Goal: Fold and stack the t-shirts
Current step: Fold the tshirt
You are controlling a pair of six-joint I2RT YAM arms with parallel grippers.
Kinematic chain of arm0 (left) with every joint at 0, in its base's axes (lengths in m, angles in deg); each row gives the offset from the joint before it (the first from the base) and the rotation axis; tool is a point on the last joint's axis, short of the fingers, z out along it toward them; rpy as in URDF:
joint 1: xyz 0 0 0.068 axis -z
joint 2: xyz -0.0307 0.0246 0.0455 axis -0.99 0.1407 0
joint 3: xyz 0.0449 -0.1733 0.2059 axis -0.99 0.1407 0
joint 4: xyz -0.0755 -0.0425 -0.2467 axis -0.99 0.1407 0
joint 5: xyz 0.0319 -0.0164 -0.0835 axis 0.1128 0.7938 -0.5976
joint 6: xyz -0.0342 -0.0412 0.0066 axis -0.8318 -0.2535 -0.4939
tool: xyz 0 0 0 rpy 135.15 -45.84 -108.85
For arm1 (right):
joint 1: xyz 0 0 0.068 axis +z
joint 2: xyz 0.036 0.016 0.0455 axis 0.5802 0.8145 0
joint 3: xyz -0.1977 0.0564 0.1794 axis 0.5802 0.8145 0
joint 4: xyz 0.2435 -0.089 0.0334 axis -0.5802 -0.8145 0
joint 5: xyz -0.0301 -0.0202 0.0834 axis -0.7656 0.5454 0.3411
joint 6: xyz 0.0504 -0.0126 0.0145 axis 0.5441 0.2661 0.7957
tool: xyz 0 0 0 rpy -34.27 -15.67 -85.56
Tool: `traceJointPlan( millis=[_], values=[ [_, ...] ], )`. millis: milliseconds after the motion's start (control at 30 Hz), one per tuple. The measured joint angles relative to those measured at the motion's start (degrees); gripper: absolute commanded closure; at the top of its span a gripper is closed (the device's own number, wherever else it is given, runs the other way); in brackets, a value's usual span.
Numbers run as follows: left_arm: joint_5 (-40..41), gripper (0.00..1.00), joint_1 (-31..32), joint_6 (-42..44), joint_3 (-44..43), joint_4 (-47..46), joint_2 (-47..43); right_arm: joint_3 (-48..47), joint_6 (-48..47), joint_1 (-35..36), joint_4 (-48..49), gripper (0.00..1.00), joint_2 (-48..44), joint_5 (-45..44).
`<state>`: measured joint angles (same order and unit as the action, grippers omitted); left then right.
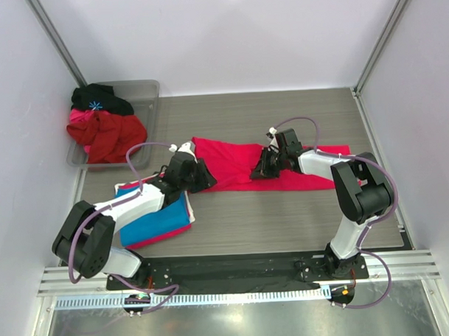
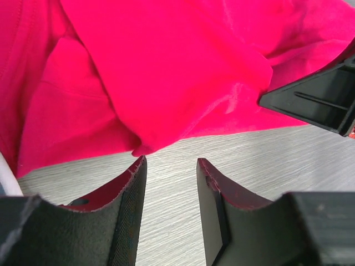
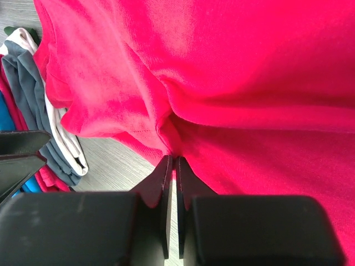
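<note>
Next, I bring my left gripper's open fingers around the flap's tip (image 2: 142, 149) before I close them, because the t-shirt's pointed flap (image 2: 162, 128) ends next to the gripper's finger, outside the open fingers.
A crimson-pink t-shirt (image 1: 228, 164) lies stretched across the middle of the table. My right gripper (image 3: 172, 159) is shut on a fold at its near edge; from above that gripper (image 1: 260, 171) rests on the cloth's middle. My left gripper (image 2: 171, 163) stands open over bare table, with the t-shirt's edge (image 2: 145, 145) just past its left fingertip and nothing between the fingers. From above, this left gripper (image 1: 204, 177) sits at the cloth's left end. A folded blue t-shirt (image 1: 156, 214) lies at the front left on a pink-red one (image 1: 164, 236).
A clear plastic bin (image 1: 152, 93) at the back left holds black and red garments (image 1: 105, 124). In the right wrist view, grey and white cloth (image 3: 33, 88) shows at the left by the folded stack. Metal frame posts stand at both back corners.
</note>
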<state>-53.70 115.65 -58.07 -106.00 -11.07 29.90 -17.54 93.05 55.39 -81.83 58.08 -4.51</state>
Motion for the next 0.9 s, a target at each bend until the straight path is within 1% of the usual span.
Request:
traceJointPlan(
  millis=[133,267,333,433,467,567,600,667,700,733,900],
  values=[
    [0.44,0.57,0.0,0.31,0.0,0.02,0.98,-0.04,0.0,0.0,-0.04,0.85,0.0,0.02],
    [0.61,0.56,0.0,0.83,-0.02,-0.07,3.82,-0.04,-0.04,0.0,-0.07,0.82,0.0,0.02],
    [0.61,0.58,0.0,1.09,-0.04,-0.24,5.16,-0.04,-0.07,0.0,-0.07,0.81,0.0,0.02],
    [0.59,0.7,0.0,1.29,-0.44,-0.39,7.19,-0.07,-0.09,0.0,-0.07,0.8,0.0,0.07],
    [0.57,0.79,0.0,1.36,-0.68,-0.44,7.72,-0.11,-0.11,0.0,-0.09,0.8,0.0,0.09],
    [0.2,0.88,0.02,1.25,-1.4,-0.87,8.76,-0.48,-0.09,0.0,-0.15,0.8,0.0,0.15],
    [-0.02,0.9,0.02,1.22,-1.53,-1.18,8.81,-0.63,-0.09,0.0,-0.15,0.81,0.0,0.15],
    [-0.59,0.94,0.07,1.14,-1.55,-1.66,8.68,-0.94,0.02,0.0,-0.31,0.9,0.0,0.2],
    [-1.05,0.95,0.09,1.07,-1.53,-1.7,8.57,-1.2,0.17,0.0,-0.59,0.93,0.0,0.28],
    [-1.44,0.96,0.11,1.03,-1.53,-1.66,8.31,-1.53,0.39,0.0,-1.07,0.98,0.0,0.42],
    [-3.5,1.0,0.17,0.76,-1.55,-1.46,5.84,-4.04,1.27,0.0,-4.31,0.99,0.02,1.03]
  ],
)
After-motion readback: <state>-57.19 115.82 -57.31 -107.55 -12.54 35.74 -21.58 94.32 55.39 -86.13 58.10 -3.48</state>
